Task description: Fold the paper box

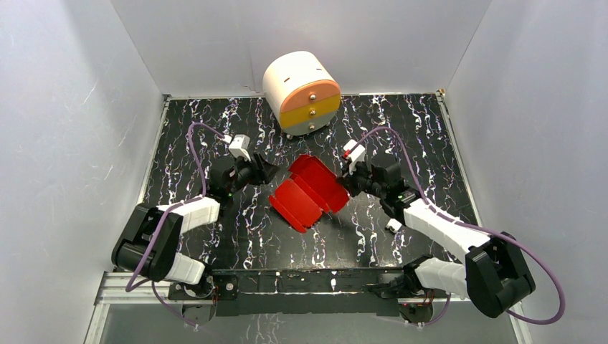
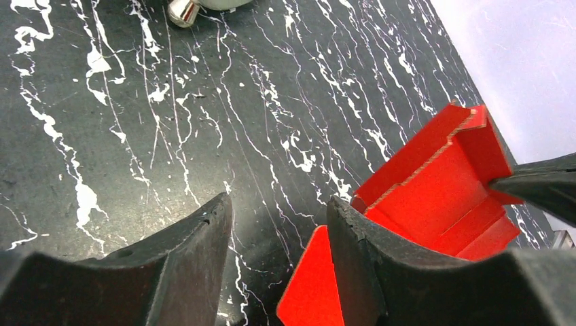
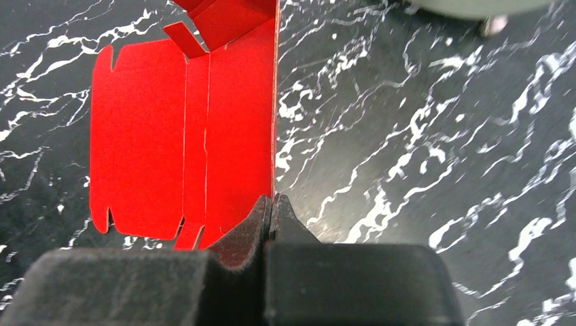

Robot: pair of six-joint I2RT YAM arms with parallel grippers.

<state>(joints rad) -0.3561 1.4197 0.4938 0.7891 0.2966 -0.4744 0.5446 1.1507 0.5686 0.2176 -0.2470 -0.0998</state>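
My right gripper should turn the paper box [image 1: 308,192] square, because it lies slanted, before my left gripper pinches its raised panel's far corner [image 1: 303,158], which is free.
The paper box [image 1: 310,190] is a bright red flapped card sheet lying mid-table, partly folded, with its far and right panels raised. My right gripper [image 1: 349,179] is shut on the box's right edge; in the right wrist view the fingers [image 3: 273,207] pinch the upright red panel [image 3: 204,122] edge-on. My left gripper [image 1: 271,172] is open and empty just left of the box. In the left wrist view the box [image 2: 435,183] lies right of and beyond the open gripper [image 2: 278,210], and a red flap [image 2: 312,285] shows between the fingers.
A round white, orange and yellow drawer unit [image 1: 302,92] stands at the back centre; its metal foot [image 2: 182,10] shows in the left wrist view. A small white item [image 1: 393,225] lies by the right arm. White walls enclose the black marbled table [image 1: 401,129].
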